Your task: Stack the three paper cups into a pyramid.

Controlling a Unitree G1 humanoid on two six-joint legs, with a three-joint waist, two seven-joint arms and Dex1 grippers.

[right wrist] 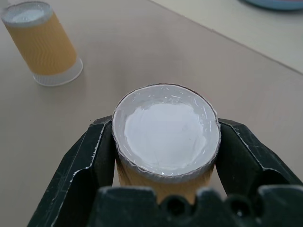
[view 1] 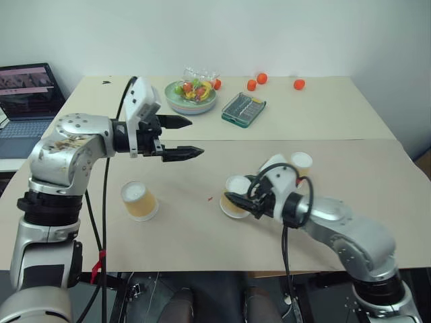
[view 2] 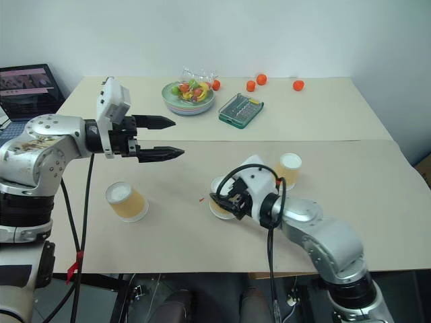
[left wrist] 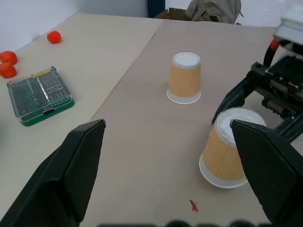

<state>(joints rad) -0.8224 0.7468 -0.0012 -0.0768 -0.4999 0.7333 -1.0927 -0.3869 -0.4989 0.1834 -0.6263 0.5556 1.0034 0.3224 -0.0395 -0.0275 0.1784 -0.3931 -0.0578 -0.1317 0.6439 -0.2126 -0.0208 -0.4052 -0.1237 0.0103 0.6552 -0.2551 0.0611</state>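
Observation:
The middle cup (view 1: 237, 185) is rim down with an open way to the laptop-side cup (view 1: 139, 200), so the robot's right gripper should keep moving it closer, then release it.
Three paper cups stand upside down on the tan table, white bases up. The left cup (view 1: 139, 200) stands alone near the front. My right gripper (view 1: 237, 200) is shut on the middle cup (view 1: 234, 190), and the right wrist view shows a black finger (right wrist: 92, 156) pressed on each side of that cup (right wrist: 166, 130). The third cup (view 1: 301, 163) stands just behind and to the right of that hand. Above the table and to the left, my left gripper (view 1: 195, 136) hangs open and empty, pointing toward the middle cup (left wrist: 227, 153).
At the back of the table (view 1: 202, 229) are a green plate of fruit (view 1: 191, 95), a green clear-lidded box (view 1: 243, 110) and small orange fruits (view 1: 262, 78). A laptop (view 1: 27, 94) sits off the table's left edge.

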